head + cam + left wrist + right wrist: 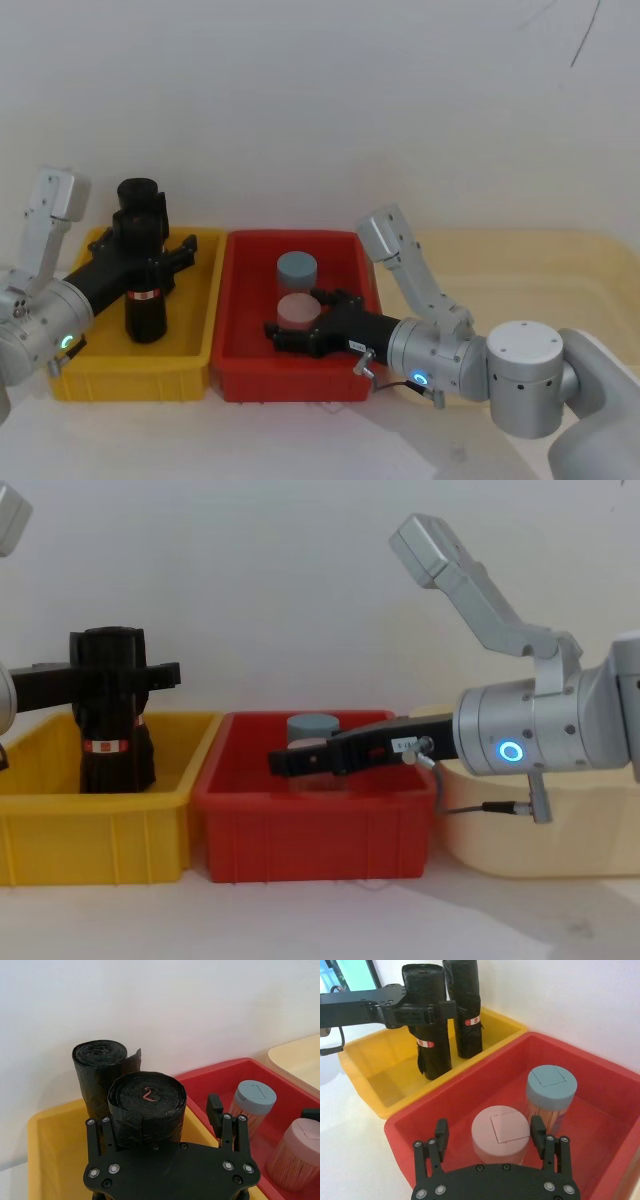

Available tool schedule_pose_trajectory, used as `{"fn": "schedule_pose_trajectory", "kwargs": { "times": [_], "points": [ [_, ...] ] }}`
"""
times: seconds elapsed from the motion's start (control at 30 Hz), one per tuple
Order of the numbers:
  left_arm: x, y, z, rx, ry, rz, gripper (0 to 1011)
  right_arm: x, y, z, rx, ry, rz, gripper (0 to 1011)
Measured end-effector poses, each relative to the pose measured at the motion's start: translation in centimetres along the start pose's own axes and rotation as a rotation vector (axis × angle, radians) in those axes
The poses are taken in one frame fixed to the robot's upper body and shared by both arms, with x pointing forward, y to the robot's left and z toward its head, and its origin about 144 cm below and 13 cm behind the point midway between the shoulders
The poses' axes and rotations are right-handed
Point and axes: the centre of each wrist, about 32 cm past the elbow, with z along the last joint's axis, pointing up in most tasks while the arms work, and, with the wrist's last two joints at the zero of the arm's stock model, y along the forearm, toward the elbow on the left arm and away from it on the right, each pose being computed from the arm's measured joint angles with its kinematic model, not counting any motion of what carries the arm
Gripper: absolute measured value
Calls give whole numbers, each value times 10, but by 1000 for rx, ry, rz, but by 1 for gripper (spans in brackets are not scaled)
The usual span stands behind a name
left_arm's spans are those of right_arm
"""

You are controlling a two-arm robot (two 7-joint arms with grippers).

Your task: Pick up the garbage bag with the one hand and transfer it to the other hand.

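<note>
The garbage bag (106, 716) will stay tightly rolled when the robot lifts and carries it, because the red label (105, 746) goes around the bag's middle.
Two black rolls stand upright in the yellow bin (130, 380). The nearer one is the garbage bag (147, 1105), with a red label (425, 1042) around its middle. My left gripper (156, 1112) is open around its upper part, one finger on each side, with a gap on one side. The twin roll (100, 1060) stands just behind it. The right gripper (489, 1127) hangs open inside the red bin (300, 385), its fingers on either side of a pink-lidded jar (500, 1127).
A jar with a grey-blue lid (551, 1082) stands in the red bin behind the pink one. A cream tray (560, 260) sits to the right of the red bin. A white wall rises close behind all the bins.
</note>
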Motion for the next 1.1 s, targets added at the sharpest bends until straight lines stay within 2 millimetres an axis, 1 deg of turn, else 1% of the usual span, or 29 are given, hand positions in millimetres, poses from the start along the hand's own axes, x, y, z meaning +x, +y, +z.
{"fn": "schedule_pose_trajectory", "kwargs": {
  "times": [0.27,0.43,0.47,0.5,0.53,0.6,0.73,0.77,0.8,0.83,0.87,0.9,0.93,0.97,1.1],
  "points": [
    [0,0,0,0,0,0,1001,0,-1,-2,9,-4,-9,1004],
    [0,0,0,0,0,0,998,-1,-1,-3,11,-6,-13,910],
    [0,0,0,0,0,0,963,-1,-1,-3,11,-6,-13,891],
    [0,0,0,0,0,0,945,-1,-1,-3,12,-6,-14,845],
    [0,0,0,0,0,0,926,-1,-1,-3,12,-6,-14,845],
    [0,0,0,0,0,0,886,-1,-1,-3,13,-6,-15,773],
    [0,0,0,0,0,0,790,-1,-1,-3,14,-7,-16,665],
    [0,0,0,0,0,0,746,-1,-1,-3,14,-7,-16,655],
    [0,0,0,0,0,0,729,-1,-1,-3,14,-8,-16,655],
    [0,0,0,0,0,0,670,-1,-1,-3,15,-8,-16,654],
    [0,0,0,0,0,0,657,-1,-1,-3,15,-8,-16,654],
    [0,0,0,0,0,0,610,-1,-1,-3,15,-8,-17,654],
    [0,0,0,0,0,0,599,-1,-1,-3,15,-8,-17,654],
    [0,0,0,0,0,0,555,-1,-1,-3,15,-8,-17,654],
    [0,0,0,0,0,0,507,-1,-1,-3,15,-8,-17,654]
  ]
}}
